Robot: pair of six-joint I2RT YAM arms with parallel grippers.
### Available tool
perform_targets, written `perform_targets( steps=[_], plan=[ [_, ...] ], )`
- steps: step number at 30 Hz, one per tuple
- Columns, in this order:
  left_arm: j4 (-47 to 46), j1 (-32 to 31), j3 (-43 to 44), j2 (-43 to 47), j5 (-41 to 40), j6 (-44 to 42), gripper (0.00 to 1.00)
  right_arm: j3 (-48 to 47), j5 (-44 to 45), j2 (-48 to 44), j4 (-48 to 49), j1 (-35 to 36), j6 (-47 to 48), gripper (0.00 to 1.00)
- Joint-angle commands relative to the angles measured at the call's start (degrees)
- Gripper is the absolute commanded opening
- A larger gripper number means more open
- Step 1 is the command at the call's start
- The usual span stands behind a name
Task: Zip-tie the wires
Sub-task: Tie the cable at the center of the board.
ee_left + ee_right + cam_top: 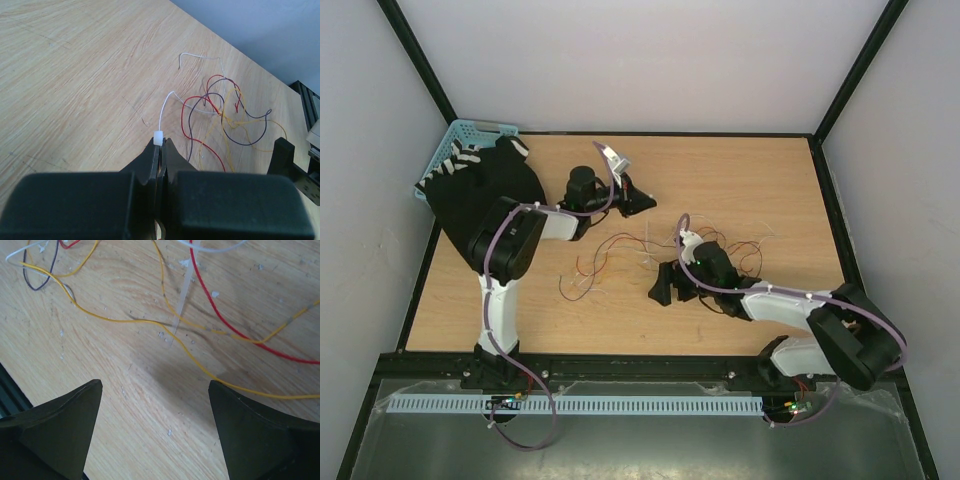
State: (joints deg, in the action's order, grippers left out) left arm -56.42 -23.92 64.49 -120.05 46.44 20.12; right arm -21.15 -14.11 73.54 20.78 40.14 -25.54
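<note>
The wires (150, 322) lie crosswise in front of my right gripper's open fingers. Next, I turn that gripper until its fingers are on both sides of the wires over the pale strip (183, 300).
The wires (620, 248) lie loose on the wooden table (520, 300) between the two arms, red, yellow, purple and white strands in curls (225, 115). My left gripper (160, 142) is shut on the zip tie (158, 138). Its white head sticks out at the fingertips, and its thin strip runs away towards the wires. In the top view that gripper (642, 203) sits just behind the tangle. My right gripper (155, 385) is open and low over bare wood with nothing between its fingers. A yellow wire (130, 320) passes close by its right finger (250, 425). In the top view it (670, 283) is at the tangle's near side.
A narrow pale strip (182, 300) lies flat under the red wire (225, 325) and the yellow one. A blue basket (455, 140) and a black cloth-like shape (470, 195) sit at the far left corner. Black frame rails (825, 200) edge the table.
</note>
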Motion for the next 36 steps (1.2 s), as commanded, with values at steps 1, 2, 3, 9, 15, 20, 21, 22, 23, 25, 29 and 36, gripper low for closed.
perform_targets(
  steps=[1,2,3,9,15,20,21,22,23,25,29,36],
  plan=[
    [-5.2,-0.8,-2.7,3.2,-1.2,-0.5,0.0,-3.0,1.1,4.2,0.8,0.3,0.2,0.99],
    [-5.5,-0.9,-3.3,3.4,-1.4,-0.3,0.0,-3.8,1.6,5.2,0.9,0.3,0.5,0.99],
    [-5.8,-1.0,-3.9,3.5,-1.6,-0.1,0.0,-4.8,2.0,6.1,1.0,0.3,1.0,0.99],
    [-6.7,-1.5,-7.2,5.1,-1.9,0.0,0.0,-10.9,3.1,13.2,1.2,-0.1,3.6,1.0],
    [-6.8,-1.8,-9.4,6.3,-0.8,0.3,0.0,-16.7,2.9,19.8,0.9,-1.5,6.0,1.0],
    [-6.8,-1.9,-10.7,6.3,-0.4,0.1,0.0,-21.9,1.2,24.9,0.6,-3.2,7.9,1.0],
    [-6.8,-1.9,-10.8,6.2,-0.3,0.1,0.0,-22.7,0.9,25.7,0.7,-3.6,8.3,1.0],
    [-6.8,-1.9,-10.9,6.1,-0.3,0.0,0.0,-23.5,0.9,26.4,0.6,-3.9,8.8,1.0],
    [-6.8,-1.8,-10.9,5.9,-0.3,0.1,0.0,-24.4,0.8,27.1,0.6,-4.2,9.4,1.0],
    [-6.8,-1.7,-10.8,5.3,-0.2,0.5,0.0,-25.9,0.3,28.3,0.6,-4.6,10.4,1.0],
    [-6.7,-1.3,-10.2,4.0,-0.2,2.0,0.0,-25.1,-2.9,27.4,1.3,-4.7,11.3,1.0],
    [-6.8,-1.0,-9.7,2.3,-0.1,3.0,0.0,-18.5,-11.7,21.2,3.0,-4.6,14.5,0.99]
  ],
)
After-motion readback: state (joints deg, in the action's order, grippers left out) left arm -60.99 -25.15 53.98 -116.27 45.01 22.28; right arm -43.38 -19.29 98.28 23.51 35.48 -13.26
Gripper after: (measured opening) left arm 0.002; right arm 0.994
